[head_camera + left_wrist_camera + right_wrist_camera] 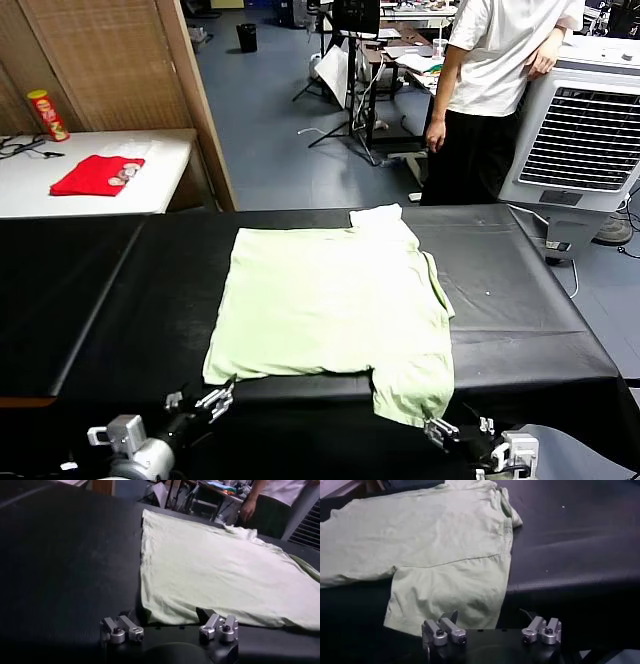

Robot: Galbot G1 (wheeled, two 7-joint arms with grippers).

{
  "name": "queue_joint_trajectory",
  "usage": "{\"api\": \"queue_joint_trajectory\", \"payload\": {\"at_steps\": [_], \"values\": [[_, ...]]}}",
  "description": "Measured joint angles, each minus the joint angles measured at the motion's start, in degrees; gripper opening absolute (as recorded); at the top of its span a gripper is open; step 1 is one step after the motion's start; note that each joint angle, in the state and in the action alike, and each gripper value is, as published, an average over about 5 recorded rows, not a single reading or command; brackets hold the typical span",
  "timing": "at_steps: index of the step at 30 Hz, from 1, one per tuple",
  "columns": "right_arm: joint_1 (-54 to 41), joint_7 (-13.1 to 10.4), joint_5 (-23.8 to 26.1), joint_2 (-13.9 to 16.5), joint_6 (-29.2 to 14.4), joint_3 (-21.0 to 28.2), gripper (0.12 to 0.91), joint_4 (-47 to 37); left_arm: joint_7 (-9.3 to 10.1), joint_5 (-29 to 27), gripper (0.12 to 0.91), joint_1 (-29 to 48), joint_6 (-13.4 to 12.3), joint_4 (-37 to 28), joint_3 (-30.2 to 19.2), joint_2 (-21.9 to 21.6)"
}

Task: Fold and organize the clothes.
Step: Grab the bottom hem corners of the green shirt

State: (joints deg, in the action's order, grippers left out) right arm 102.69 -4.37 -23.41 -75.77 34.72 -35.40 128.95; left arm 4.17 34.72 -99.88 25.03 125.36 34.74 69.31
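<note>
I should take the shirt's near corner [215, 375] with my left gripper before both grippers fold that side toward the shirt's far edge, because the sleeve [412, 390] hangs over the table's front edge.
The clothes, one pale green shirt [330, 305], lie spread flat on the black table [120, 290]. The collar [376, 215] points to the right. One sleeve [412, 385] hangs over the table's front edge. My left gripper [218, 398] is open at the front edge, just before the shirt's near left corner [155, 612]; in the left wrist view that gripper [171, 617] has the corner between its spread fingers, touching nothing. My right gripper [438, 430] is open just below the hanging sleeve [450, 592]; in its own view that gripper [489, 616] holds nothing.
A small red folded garment [97, 175] and a snack can [47, 114] lie on a white side table at the far left. A person in a white T-shirt [500, 70] stands beyond the table beside a white air cooler [580, 130]. A wooden panel [150, 60] rises behind.
</note>
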Motion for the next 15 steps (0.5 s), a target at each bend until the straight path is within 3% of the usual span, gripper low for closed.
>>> {"api": "queue_joint_trajectory", "payload": {"at_steps": [3,9,11,13,15], "values": [[-0.26,0.07,0.02,-0.16,-0.02,0.17,0.698,-0.33,0.11,-0.14,0.798,0.22,0.22,-0.20,-0.01,0.13],[-0.65,0.10,0.01,-0.39,-0.02,0.50,0.378,-1.09,0.46,-0.03,0.793,0.97,0.37,-0.50,-0.09,0.22],[-0.58,0.10,0.00,-0.40,-0.03,0.51,0.260,-1.07,0.49,-0.15,0.751,1.16,0.47,-0.57,-0.19,0.23],[-0.41,0.10,-0.01,-0.41,-0.06,0.49,0.172,-0.85,0.49,-0.31,0.660,1.20,0.48,-0.62,-0.31,0.25],[-0.10,0.09,-0.03,-0.46,-0.15,0.40,0.133,-0.38,0.47,-0.48,0.561,1.24,0.45,-0.66,-0.43,0.27]]}}
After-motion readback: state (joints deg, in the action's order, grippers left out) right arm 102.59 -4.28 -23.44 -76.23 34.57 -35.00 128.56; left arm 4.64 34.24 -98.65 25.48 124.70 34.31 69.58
